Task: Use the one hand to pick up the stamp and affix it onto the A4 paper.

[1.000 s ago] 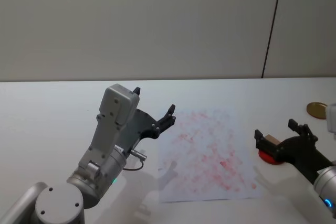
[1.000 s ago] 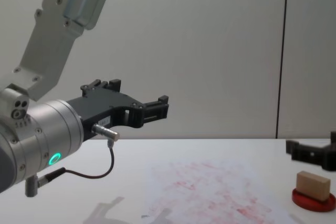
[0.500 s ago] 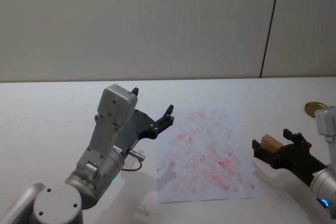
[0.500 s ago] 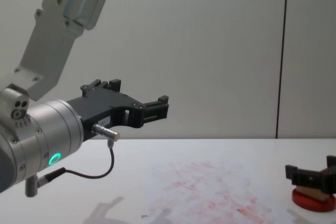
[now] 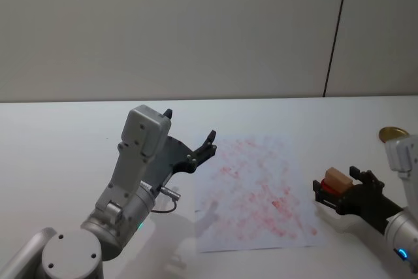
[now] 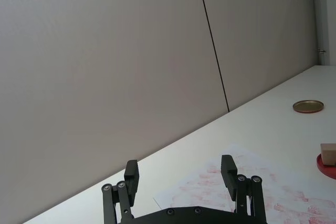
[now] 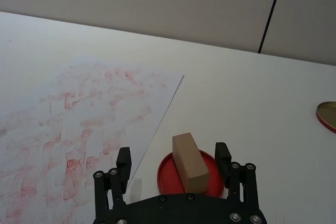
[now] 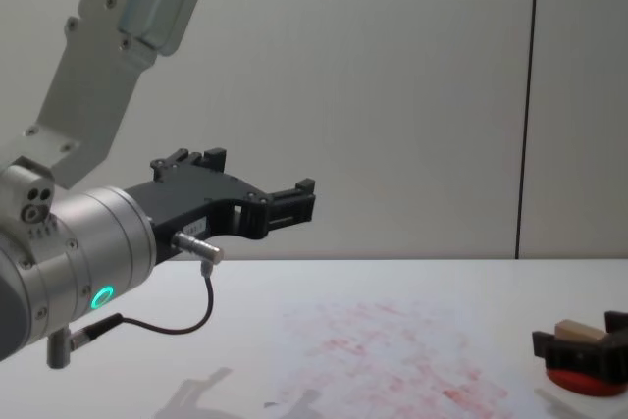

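Observation:
The stamp [image 7: 190,163] only stands on the wider red ink pad [image 7: 214,175], so the stamp will come away and the ink pad will stay behind when the robot lifts the stamp.
The stamp [image 7: 190,162], a small tan wooden block, stands on a round red ink pad [image 7: 166,172] just right of the A4 paper [image 7: 79,114]. My right gripper [image 7: 173,158] is open and low over the pad, with a finger on each side of the stamp and a clear gap on one side. The head view shows the stamp [image 5: 338,176] between the fingers of the right gripper [image 5: 339,185], beside the paper [image 5: 255,191]. From the chest, the stamp [image 8: 579,329] sits inside the right gripper [image 8: 586,340]. My left gripper [image 5: 191,129] hangs open above the paper's left edge.
A flat gold round lid [image 5: 393,134] lies on the white table [image 5: 59,142] at the far right, beyond the ink pad [image 5: 326,187]. The left arm's body [image 8: 78,242] is large at the chest view's left. A plain wall stands behind the table.
My right gripper has come down from above the stamp, so its fingers now flank the block on the pad. The left arm has not moved.

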You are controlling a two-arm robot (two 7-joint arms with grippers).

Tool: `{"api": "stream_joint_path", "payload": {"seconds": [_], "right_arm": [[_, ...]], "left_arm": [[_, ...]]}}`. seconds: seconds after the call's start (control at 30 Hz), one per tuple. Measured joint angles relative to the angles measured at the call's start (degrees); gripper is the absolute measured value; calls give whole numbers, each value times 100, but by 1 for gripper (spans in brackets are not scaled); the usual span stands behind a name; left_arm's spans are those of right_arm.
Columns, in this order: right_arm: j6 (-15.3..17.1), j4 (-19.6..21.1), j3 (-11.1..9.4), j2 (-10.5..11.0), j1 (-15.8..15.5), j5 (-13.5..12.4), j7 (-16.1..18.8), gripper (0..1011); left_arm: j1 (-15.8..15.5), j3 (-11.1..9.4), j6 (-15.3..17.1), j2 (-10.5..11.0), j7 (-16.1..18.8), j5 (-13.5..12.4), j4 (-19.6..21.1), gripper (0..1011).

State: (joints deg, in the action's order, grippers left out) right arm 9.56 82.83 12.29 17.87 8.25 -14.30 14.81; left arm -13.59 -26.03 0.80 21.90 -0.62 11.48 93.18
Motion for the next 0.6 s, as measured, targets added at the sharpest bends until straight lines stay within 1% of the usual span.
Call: {"api": "stream_joint_path", "payload": {"seconds": [0.03,0.13,0.2,0.23,0.27,0.33,0.4,0.47,0.53,0.6], "right_arm": [[3,-12,1,-1,6,8,9,994],[17,-87,2,-2,42,44,46,915],[19,-126,2,-3,59,62,61,885],[19,-126,2,-3,59,62,61,831],[19,-150,2,-4,68,70,69,815],[16,-174,1,-4,78,80,76,744],[3,-203,-4,-3,89,88,85,706],[-20,-223,-11,0,95,99,90,624],[-42,-239,-15,4,98,105,92,589],[-72,-256,-23,13,100,115,92,488]], "left_arm": [[0,0,0,0,0,0,0,993],[0,0,0,0,0,0,0,993],[0,0,0,0,0,0,0,993],[0,0,0,0,0,0,0,993],[0,0,0,0,0,0,0,993],[0,0,0,0,0,0,0,993],[0,0,0,-1,0,0,0,993],[0,0,0,0,0,0,0,993],[0,0,0,0,0,0,0,993],[0,0,0,0,0,0,0,993]]}}
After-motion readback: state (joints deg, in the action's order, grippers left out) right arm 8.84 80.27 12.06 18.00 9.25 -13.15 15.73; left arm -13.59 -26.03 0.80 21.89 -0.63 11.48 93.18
